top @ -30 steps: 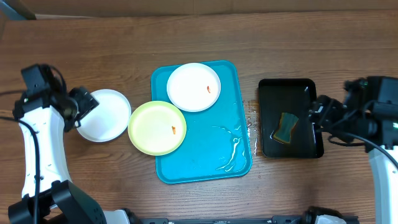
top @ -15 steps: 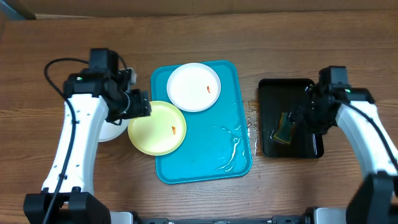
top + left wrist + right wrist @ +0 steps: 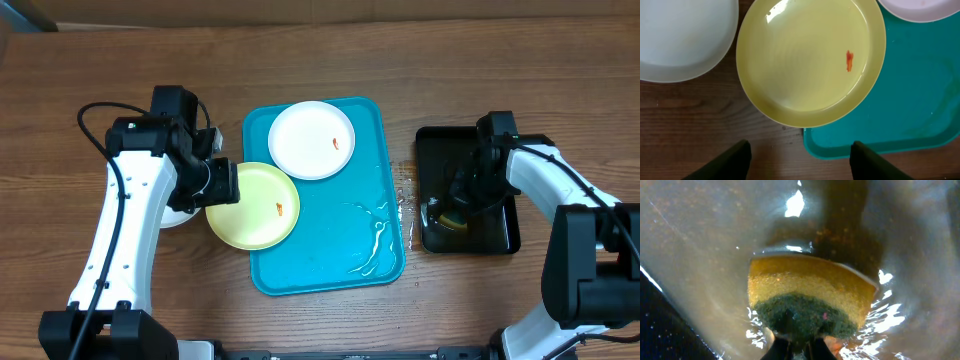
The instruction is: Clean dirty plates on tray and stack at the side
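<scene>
The yellow-green plate sticks out over the turquoise tray's rim, so the robot's left gripper should move back to the plate's outer edge [image 3: 740,62] and bring the plate all the way onto the tray.
The turquoise tray [image 3: 350,245] holds a white plate [image 3: 311,140] with a red smear. A yellow-green plate [image 3: 255,205] with a red smear [image 3: 849,60] overhangs the tray's left rim. Another white plate [image 3: 172,214] lies on the table to the left, mostly under my left arm. My left gripper [image 3: 222,183] hovers open at the yellow-green plate's [image 3: 810,60] left edge; the left wrist view shows its fingers wide apart [image 3: 801,156] above wood and the tray corner. My right gripper [image 3: 800,349] is shut on the green side of a yellow sponge [image 3: 810,292].
The sponge [image 3: 452,218] sits in shallow water in a glossy black tray [image 3: 495,238] to the right of the turquoise tray. Water streaks lie on the turquoise tray's lower right and on the wood between the two trays.
My right gripper has come down onto the sponge in the black tray and closed on it. My left gripper has settled by the yellow-green plate's left rim.
</scene>
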Available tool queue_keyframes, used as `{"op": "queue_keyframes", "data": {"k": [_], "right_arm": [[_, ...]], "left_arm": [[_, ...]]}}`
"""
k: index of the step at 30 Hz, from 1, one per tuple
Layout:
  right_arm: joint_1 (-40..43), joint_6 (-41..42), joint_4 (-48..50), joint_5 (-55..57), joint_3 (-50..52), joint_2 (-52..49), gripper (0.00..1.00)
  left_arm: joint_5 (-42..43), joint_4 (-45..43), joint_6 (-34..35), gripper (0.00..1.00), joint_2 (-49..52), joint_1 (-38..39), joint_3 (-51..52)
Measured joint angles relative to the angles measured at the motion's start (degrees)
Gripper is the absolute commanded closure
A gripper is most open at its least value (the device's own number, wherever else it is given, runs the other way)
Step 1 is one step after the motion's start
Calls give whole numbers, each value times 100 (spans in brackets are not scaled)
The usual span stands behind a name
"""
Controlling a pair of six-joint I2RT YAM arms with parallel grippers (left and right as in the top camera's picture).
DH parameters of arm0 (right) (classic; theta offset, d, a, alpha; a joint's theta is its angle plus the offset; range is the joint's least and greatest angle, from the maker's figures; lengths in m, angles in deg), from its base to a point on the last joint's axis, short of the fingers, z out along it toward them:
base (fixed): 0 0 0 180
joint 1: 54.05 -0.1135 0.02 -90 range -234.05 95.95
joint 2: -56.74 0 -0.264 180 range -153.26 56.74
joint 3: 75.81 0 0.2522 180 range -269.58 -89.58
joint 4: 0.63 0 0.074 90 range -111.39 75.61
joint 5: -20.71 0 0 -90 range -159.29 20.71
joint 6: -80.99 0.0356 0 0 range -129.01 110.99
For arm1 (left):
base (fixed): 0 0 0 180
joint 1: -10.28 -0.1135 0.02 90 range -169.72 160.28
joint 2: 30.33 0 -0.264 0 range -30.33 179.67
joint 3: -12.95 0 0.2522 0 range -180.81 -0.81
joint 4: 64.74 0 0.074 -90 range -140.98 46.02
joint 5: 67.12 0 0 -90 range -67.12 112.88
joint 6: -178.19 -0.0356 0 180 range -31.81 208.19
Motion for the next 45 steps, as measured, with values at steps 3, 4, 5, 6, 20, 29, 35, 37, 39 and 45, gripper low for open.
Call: {"op": "queue_keyframes", "data": {"k": [3,4,5,6,20,29,35,37,39,45], "right_arm": [[-2,-7,-304,87,-129,0,96],[-2,-37,-455,118,-190,9,93],[-2,-46,-577,157,-240,35,84],[-7,-61,-658,188,-273,79,72],[-271,103,-358,94,330,776,66],[-339,472,85,210,824,739,96],[-339,302,-614,485,240,765,66],[-339,258,-763,535,-15,850,57],[-339,195,-824,566,-149,973,52],[-341,170,-905,623,-179,1088,45]], "left_arm": [[-4,101,0,31,-83,0,-55],[-11,105,7,30,-140,0,-59],[-42,114,24,29,-201,0,-61],[-101,131,46,27,-278,0,-72],[-1147,-601,638,19,-203,-55,673],[-1338,-881,739,18,-157,-356,846],[-1335,-896,737,18,-157,-356,850],[-1338,-896,734,16,-157,-356,850],[-1335,-922,734,17,-157,-356,850],[-1338,-1456,581,17,-157,-356,1027]]}}
